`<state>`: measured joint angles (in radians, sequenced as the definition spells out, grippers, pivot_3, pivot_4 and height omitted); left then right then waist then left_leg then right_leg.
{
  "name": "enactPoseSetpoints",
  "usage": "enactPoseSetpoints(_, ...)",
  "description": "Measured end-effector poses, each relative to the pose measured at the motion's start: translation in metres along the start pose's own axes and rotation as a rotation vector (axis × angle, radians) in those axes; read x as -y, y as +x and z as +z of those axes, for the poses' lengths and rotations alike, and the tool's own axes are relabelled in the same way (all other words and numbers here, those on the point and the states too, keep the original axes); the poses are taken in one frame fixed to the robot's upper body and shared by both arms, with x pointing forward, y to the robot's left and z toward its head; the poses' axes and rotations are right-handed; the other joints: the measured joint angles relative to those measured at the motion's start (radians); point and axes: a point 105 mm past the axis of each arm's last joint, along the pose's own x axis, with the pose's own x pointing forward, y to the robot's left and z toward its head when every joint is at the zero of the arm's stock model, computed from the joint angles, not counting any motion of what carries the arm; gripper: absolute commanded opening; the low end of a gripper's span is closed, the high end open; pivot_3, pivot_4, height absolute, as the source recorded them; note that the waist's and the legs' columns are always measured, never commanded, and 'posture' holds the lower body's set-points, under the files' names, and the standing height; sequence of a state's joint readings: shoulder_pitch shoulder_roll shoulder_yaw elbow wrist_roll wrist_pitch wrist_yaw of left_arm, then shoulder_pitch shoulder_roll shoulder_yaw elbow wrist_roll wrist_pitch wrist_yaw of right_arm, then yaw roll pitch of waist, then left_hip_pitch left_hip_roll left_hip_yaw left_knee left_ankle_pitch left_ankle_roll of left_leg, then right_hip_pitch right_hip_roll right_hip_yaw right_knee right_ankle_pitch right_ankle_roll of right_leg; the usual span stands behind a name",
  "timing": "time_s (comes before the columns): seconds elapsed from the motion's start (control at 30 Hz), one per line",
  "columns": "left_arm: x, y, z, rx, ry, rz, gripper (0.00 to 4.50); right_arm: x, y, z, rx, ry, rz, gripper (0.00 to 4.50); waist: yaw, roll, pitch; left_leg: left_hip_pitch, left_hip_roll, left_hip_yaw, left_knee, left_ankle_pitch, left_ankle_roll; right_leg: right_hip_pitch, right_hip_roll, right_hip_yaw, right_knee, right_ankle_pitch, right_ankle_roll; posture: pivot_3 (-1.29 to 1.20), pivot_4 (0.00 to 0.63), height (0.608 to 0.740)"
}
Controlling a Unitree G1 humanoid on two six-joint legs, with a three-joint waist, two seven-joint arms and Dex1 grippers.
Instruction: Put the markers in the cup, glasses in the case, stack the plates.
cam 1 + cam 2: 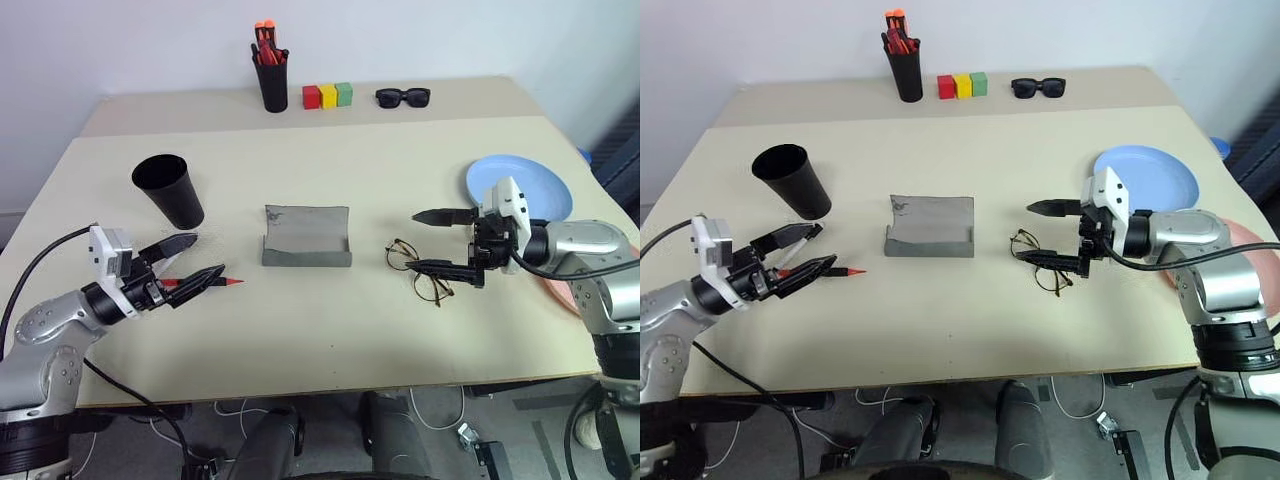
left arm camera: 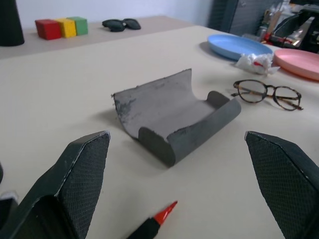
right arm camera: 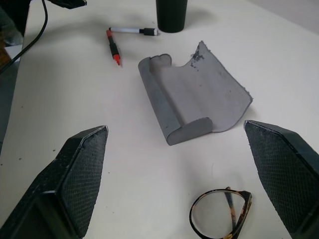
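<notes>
The black cup (image 1: 168,190) is deep with a wide opening, so the red-tipped marker (image 1: 226,282) will drop to about the cup's rim and lean inside when the robot puts it in.
The black cup (image 1: 168,190) stands upright at the table's left. In front of it my left gripper (image 1: 197,261) is open, with the red-tipped marker (image 1: 227,283) lying on the table by its lower finger. The white marker (image 3: 132,31) lies beside the cup's base. At mid-table the grey case (image 1: 306,238) lies with its lid open. To its right the tortoiseshell glasses (image 1: 420,272) rest folded on the table. My right gripper (image 1: 428,240) hangs open right over them, pointing left and holding nothing. The blue plate (image 1: 535,180) and the pink plate (image 2: 299,62) sit side by side at the right.
At the back stand a narrow black holder (image 1: 271,80) with orange-red pens, three coloured blocks (image 1: 328,96) and black sunglasses (image 1: 403,97). A crumpled white wrapper (image 2: 255,62) lies near the blue plate. A cable runs off the table's left front edge.
</notes>
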<state>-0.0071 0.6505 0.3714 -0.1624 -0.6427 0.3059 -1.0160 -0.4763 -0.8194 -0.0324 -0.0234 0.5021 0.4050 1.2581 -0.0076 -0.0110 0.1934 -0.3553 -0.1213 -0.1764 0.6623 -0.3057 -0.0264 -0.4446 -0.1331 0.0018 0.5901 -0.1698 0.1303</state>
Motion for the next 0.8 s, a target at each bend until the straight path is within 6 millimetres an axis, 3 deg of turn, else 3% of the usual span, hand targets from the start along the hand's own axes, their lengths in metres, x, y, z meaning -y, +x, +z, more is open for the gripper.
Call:
enactPoseSetpoints(0.4,-0.001,0.005,0.005,0.008,0.029,0.029,4.50,0.002,0.006,0.000,0.004,0.002,-0.011,4.47,0.002,0.000,0.000,0.000,0.000,0.000,0.000,0.000,0.000,0.000,0.000,0.000,0.000,0.000,0.000,0.00,0.150,0.740)
enactPoseSetpoints(0.8,-0.009,0.016,0.015,-0.094,0.089,-0.189,4.50,-0.015,0.038,0.010,0.102,-0.030,-0.076,4.47,0.011,0.000,0.000,0.000,0.000,0.001,0.001,-0.001,0.000,0.000,0.001,0.001,0.000,0.000,0.000,0.00,0.150,0.740)
